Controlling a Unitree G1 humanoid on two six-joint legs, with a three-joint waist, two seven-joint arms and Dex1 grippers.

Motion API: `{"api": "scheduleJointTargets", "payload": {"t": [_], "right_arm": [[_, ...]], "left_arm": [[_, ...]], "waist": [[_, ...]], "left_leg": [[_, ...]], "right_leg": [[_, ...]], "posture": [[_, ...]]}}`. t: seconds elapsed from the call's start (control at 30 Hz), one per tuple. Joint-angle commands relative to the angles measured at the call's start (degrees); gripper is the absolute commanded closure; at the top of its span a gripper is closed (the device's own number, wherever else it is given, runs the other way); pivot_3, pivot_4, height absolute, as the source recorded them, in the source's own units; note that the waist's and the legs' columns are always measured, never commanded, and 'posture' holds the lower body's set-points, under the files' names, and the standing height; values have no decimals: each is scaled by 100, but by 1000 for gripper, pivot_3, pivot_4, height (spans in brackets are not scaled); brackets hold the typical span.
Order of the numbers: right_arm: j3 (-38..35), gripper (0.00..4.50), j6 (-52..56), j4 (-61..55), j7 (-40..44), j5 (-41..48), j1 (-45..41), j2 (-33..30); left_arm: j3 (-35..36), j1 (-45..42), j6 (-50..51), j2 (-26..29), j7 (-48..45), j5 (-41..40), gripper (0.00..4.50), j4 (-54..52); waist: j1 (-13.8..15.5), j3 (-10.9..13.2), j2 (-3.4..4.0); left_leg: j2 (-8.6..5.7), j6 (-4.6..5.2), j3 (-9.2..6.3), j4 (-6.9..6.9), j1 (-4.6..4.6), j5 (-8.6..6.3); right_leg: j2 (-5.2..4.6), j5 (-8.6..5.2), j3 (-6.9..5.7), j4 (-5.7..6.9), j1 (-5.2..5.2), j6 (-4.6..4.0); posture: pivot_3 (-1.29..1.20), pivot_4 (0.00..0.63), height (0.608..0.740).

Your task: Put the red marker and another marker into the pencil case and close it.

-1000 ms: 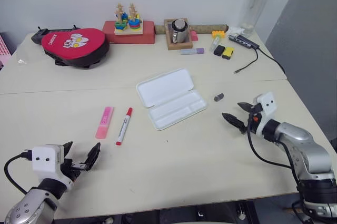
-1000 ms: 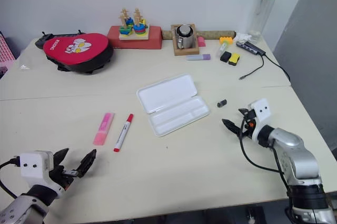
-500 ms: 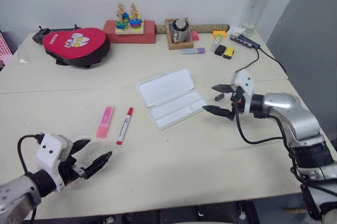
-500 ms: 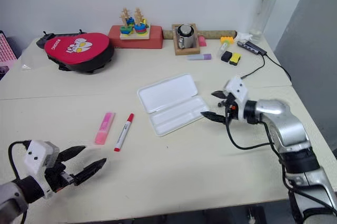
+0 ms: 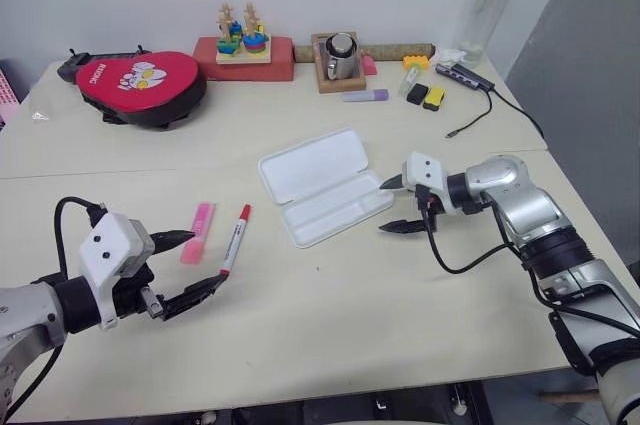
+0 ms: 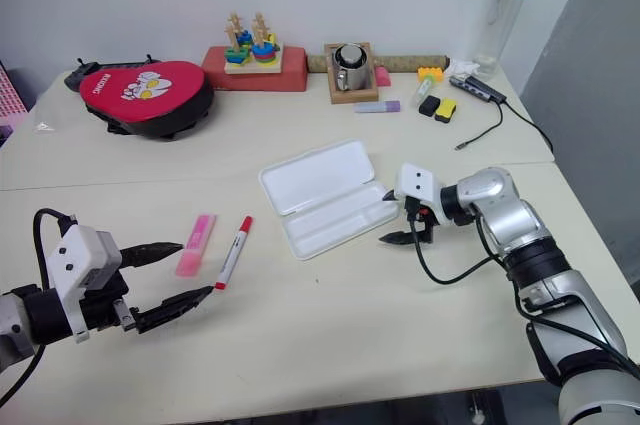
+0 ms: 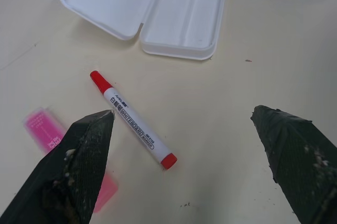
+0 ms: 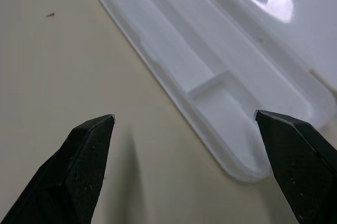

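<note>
Next, my right gripper turns the tray's end [image 5: 374, 197] square before my left gripper takes the red marker, since the pencil case [image 5: 320, 185] lies slanted to the table's edge.
The white pencil case [image 5: 322, 185] lies open in the middle of the table, its divided tray [image 8: 210, 76] empty. The red marker [image 5: 236, 238], white barrel with red cap, lies to its left, and the flat pink highlighter [image 5: 197, 231] lies beside that. My left gripper [image 5: 190, 265] hovers open just in front of the red marker, that marker and the end of the pink highlighter between its fingers [image 7: 79, 166] in the left wrist view. My right gripper [image 5: 397, 205] stands open at the tray's right end, holding nothing.
Along the back stand a red pouch [image 5: 140, 85], a ring-stacking toy [image 5: 243, 40] on a red box, a metal mug [image 5: 340, 57] on a wooden tray, a purple marker [image 5: 365, 97], small blocks [image 5: 424, 95], a bottle [image 5: 492, 0] and a cable hub [image 5: 460, 75].
My left gripper rose and moved toward the markers. My right gripper swung left across the table to the pencil case's right end. Both stayed open.
</note>
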Motion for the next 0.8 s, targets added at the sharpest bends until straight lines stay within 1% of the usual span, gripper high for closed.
{"api": "scheduleJointTargets", "payload": {"t": [0.03,0.17,0.3,0.4,0.5,0.57,0.77,0.8], "right_arm": [[0,27,-326,257,214,-153,-317,95],[178,27,-511,627,434,-428,-457,169],[189,27,-606,868,509,-566,-558,236],[223,519,-595,965,663,-650,-651,247],[260,1329,-611,981,849,-739,-687,254],[262,1718,-585,950,905,-770,-702,279],[236,3252,-555,929,976,-843,-708,294],[235,3434,-573,947,987,-869,-710,293]], "left_arm": [[-76,-122,-102,-89,132,193,0,-16],[-97,-167,-92,-165,142,211,0,-67],[-100,-215,-92,-215,165,249,0,-68],[-125,-265,-93,-257,202,279,0,-71],[-170,-320,-111,-325,270,312,0,-74],[-219,-342,-136,-375,316,350,0,-72],[-280,-394,-169,-444,347,417,0,-65],[-289,-409,-170,-449,360,420,0,-62]], "waist": [[-4,2,4],[-23,3,6],[-27,3,6],[-27,3,6],[-26,3,5],[-30,3,5],[-32,3,6],[-33,3,6]], "left_leg": [[0,0,0,-2,0,0],[0,0,-1,-2,1,0],[0,0,0,-2,2,0],[0,0,0,-1,4,0],[0,0,-1,0,5,0],[0,0,-1,0,8,0],[0,0,-3,0,13,0],[0,-1,-3,1,13,1]], "right_leg": [[0,2,0,1,-2,-3],[0,3,-1,5,-4,-4],[0,2,0,9,-4,-3],[0,2,0,14,-4,-3],[0,0,0,21,-4,-2],[0,0,0,26,-4,-3],[0,-2,-1,36,-4,-6],[0,-2,-1,37,-4,-5]], "posture": [[0,150,740],[0,150,740],[0,150,740],[0,150,740],[0,150,740],[0,150,740],[0,150,740],[0,150,740]]}}
